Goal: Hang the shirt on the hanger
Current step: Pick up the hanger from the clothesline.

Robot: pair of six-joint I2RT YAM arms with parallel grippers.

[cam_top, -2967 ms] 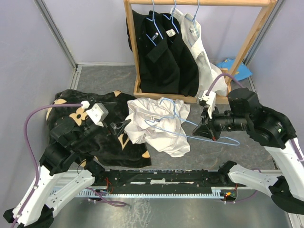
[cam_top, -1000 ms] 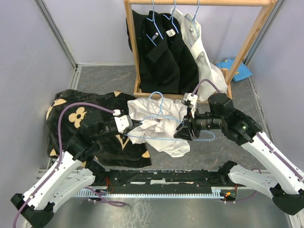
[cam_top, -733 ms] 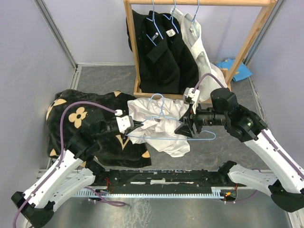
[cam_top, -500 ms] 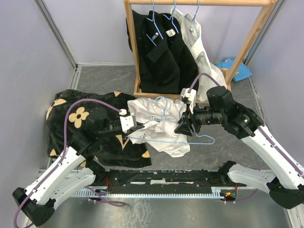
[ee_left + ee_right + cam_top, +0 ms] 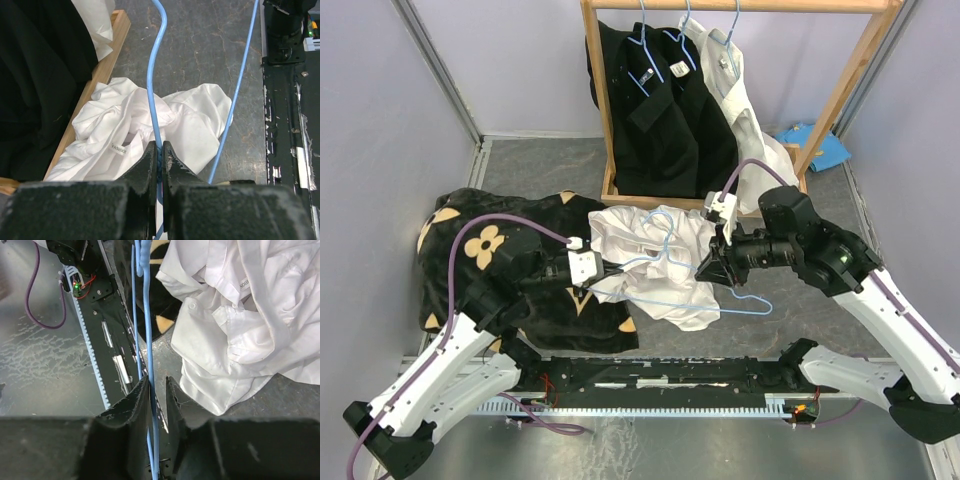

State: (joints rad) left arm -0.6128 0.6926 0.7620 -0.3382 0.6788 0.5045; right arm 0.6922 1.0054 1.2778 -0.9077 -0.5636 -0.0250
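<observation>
My right gripper should hold the hanger while my left gripper takes the shirt (image 5: 611,232), because my left gripper is on the hanger's end (image 5: 594,291) that must go into the shirt.
The white shirt (image 5: 650,262) lies crumpled on the grey table in front of the wooden rack, its neck label (image 5: 119,148) facing up. The light-blue wire hanger (image 5: 665,288) hangs just above it, held across the heap. My left gripper (image 5: 603,268) is shut on the hanger's wire (image 5: 152,95) at its left end. In the right wrist view the shirt (image 5: 240,315) lies to the right. There my right gripper (image 5: 158,382) stands at the hanger's right side, jaws narrowly apart. The wire (image 5: 148,340) runs between them and rests against the left finger.
A wooden rack (image 5: 840,90) at the back holds black shirts (image 5: 660,110) and a white one (image 5: 748,125) on blue hangers. A black cloth with tan flowers (image 5: 480,245) lies at the left. A blue item (image 5: 817,145) sits behind the rack. A black rail (image 5: 660,375) lines the near edge.
My right gripper's jaws have opened slightly around the hanger wire and the arm has shifted left and down. The hanger's right end has swung lower. My left gripper has closed on the hanger.
</observation>
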